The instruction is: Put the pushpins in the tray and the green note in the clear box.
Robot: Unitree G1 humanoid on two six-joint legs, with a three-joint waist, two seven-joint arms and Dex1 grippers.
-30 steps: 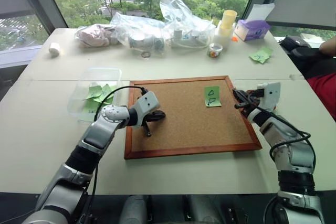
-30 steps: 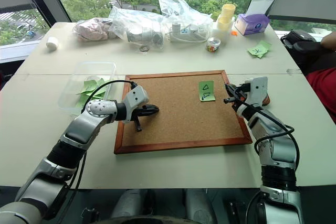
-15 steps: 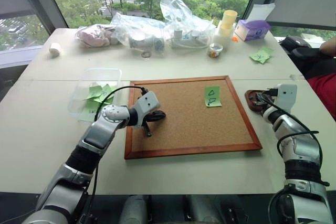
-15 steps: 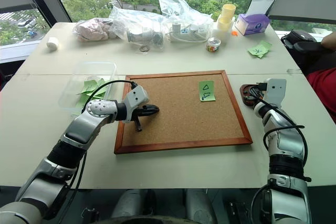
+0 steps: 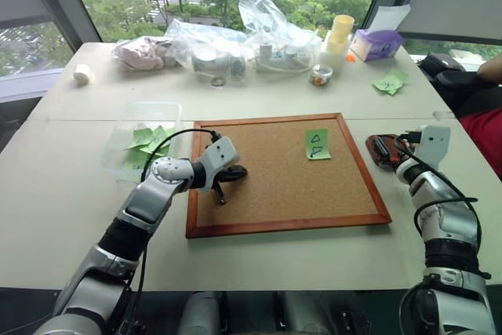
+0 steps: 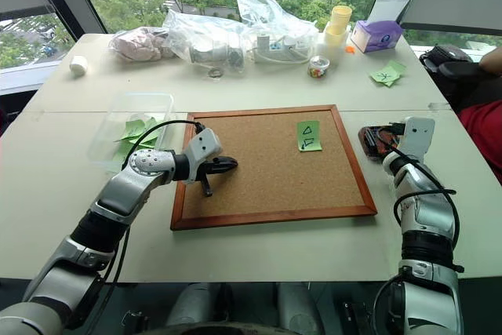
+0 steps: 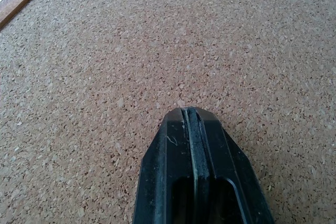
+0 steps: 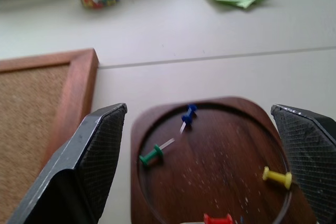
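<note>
My right gripper is open and the green note's near corner (image 5: 310, 157) lies clear of my left gripper, so I should keep moving it in until its fingers close on the pushpin there.
The green note (image 5: 317, 144) with a drawn triangle sticks to the corkboard (image 5: 274, 194) near its far right corner. Just right of the board sits the dark wooden tray (image 5: 370, 143). My right gripper (image 5: 390, 147) hovers open over it, its jaws straddling the dish (image 8: 137, 150). Several pushpins lie inside: a blue one (image 8: 187, 116), a green one (image 8: 152, 155), a yellow one (image 8: 277, 177) and a red one (image 8: 218, 219). The clear box (image 5: 143, 135) with plain green notes stands left of the board. My left gripper (image 5: 223, 186) is shut and empty, its tips (image 7: 190, 113) just above the cork.
Crinkled plastic bags (image 5: 227, 45), a small jar of pins (image 5: 321, 75), yellow cups (image 5: 340, 33) and a purple tissue box (image 5: 376, 43) line the far edge. Marked green notes (image 5: 390, 81) lie at the back right. A person's red sleeve (image 5: 482, 135) is at the right.
My right gripper has moved right from the corkboard's right edge to over the tray, and its jaws have opened wide. The left arm has stayed still.
</note>
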